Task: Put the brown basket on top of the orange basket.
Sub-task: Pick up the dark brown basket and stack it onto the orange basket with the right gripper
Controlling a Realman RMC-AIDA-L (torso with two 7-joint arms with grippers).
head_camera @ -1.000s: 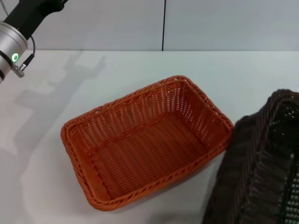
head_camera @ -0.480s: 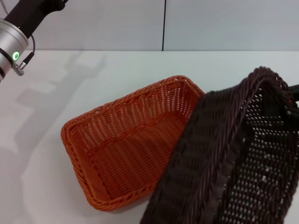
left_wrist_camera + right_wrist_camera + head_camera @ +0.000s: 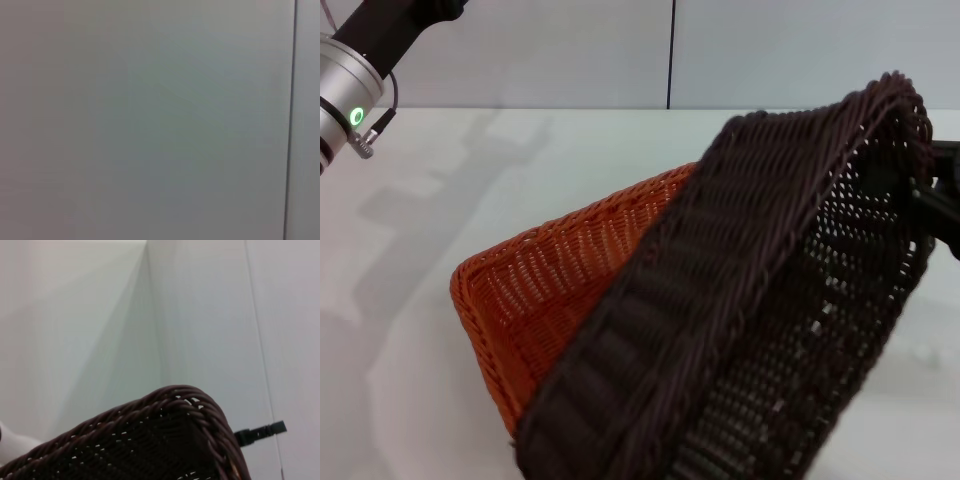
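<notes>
The brown basket's open side (image 3: 800,320) points away from the orange basket, so my right gripper should go on turning the brown basket level until it covers the orange basket (image 3: 565,295).
The brown basket (image 3: 750,300) hangs tilted in the air in the head view, its open side facing the camera. It covers the right half of the orange basket (image 3: 545,275), which rests on the white table. My right gripper (image 3: 928,188) is at the brown basket's upper right rim, shut on it and mostly hidden behind the weave. A corner of the brown basket's braided rim (image 3: 165,435) fills the lower part of the right wrist view. Whether the two baskets touch is not visible.
My left arm (image 3: 350,95) stays parked at the far left, raised above the table (image 3: 410,260). A pale wall with a dark vertical seam (image 3: 671,50) runs behind the table. The left wrist view shows only that wall.
The brown basket has come in from the right edge, risen and swung leftward, so it now overlaps the orange basket. The left arm has stayed in place.
</notes>
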